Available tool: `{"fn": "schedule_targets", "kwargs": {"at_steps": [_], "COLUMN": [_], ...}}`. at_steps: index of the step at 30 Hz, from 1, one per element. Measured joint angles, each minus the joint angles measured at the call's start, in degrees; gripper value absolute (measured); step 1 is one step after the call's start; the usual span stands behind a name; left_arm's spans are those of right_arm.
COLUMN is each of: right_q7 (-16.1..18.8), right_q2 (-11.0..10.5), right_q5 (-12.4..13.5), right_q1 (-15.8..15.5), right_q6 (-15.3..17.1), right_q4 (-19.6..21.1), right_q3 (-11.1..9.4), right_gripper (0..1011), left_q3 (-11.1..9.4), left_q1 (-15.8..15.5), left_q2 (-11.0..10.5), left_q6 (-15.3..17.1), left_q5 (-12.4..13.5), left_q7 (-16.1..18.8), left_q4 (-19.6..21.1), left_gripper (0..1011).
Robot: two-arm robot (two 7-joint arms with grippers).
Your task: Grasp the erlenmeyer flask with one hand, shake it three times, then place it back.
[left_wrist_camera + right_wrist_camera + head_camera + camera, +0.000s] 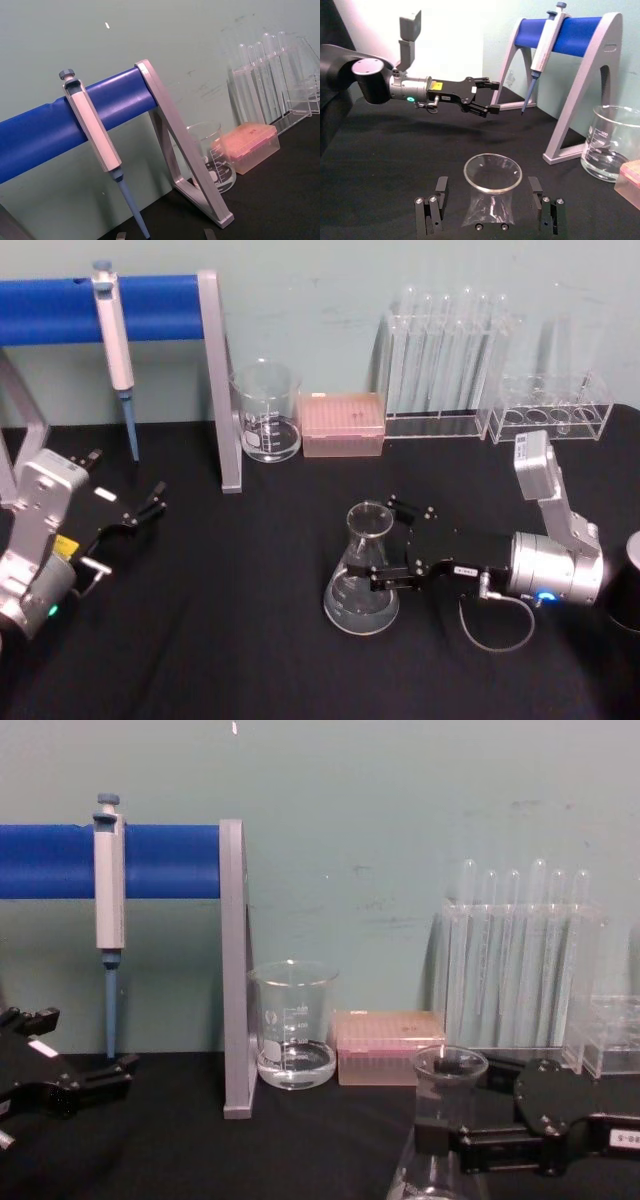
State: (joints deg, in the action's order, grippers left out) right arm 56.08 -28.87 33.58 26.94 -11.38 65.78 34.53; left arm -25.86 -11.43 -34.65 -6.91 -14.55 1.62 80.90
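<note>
I should expect clear liquid in the wide base of the erlenmeyer flask (pixel 440 1140) when I lift it, because a faint bright line (pixel 432 1194) runs across it low down.
The erlenmeyer flask (pixel 362 575) stands upright on the black table, right of centre, and is clear glass with a flared rim (pixel 493 172). My right gripper (pixel 385 542) reaches in from the right and is open. Its black fingers (pixel 441 186) stand on either side of the flask's neck, with a gap on each side in the right wrist view. In the chest view one finger (pixel 432 1135) sits level with the neck of the flask (pixel 447 1092). The left gripper (pixel 158 497) is parked open at the table's left, also visible as the far gripper (pixel 494 96).
At the back stand a glass beaker (pixel 267 415), a pink tip box (pixel 342 425), a test tube rack (pixel 445 365) and a second clear rack (pixel 552 415). A pipette (pixel 115 340) hangs on the blue-barred stand (pixel 220 380). A dark object (pixel 630 590) sits at the right edge.
</note>
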Motion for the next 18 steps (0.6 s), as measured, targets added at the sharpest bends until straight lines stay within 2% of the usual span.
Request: {"fn": "schedule_targets", "kwargs": {"at_steps": [3, 18], "right_q7": [-0.89, -0.66], "right_q2": [0.06, 0.01], "right_q5": [0.08, 0.09], "right_q1": [0.00, -0.05], "right_q6": [0.58, 0.54], "right_q4": [-0.04, -0.04], "right_q3": [-0.05, -0.11], "right_gripper": [1003, 1003], "left_q3": [0.00, 0.00], "left_q1": [0.00, 0.00], "left_q2": [0.00, 0.00], "left_q6": [0.00, 0.00], "left_q5": [0.00, 0.00], "left_q7": [0.00, 0.00], "left_q4": [0.00, 0.00], "left_gripper": [1001, 1001]}}
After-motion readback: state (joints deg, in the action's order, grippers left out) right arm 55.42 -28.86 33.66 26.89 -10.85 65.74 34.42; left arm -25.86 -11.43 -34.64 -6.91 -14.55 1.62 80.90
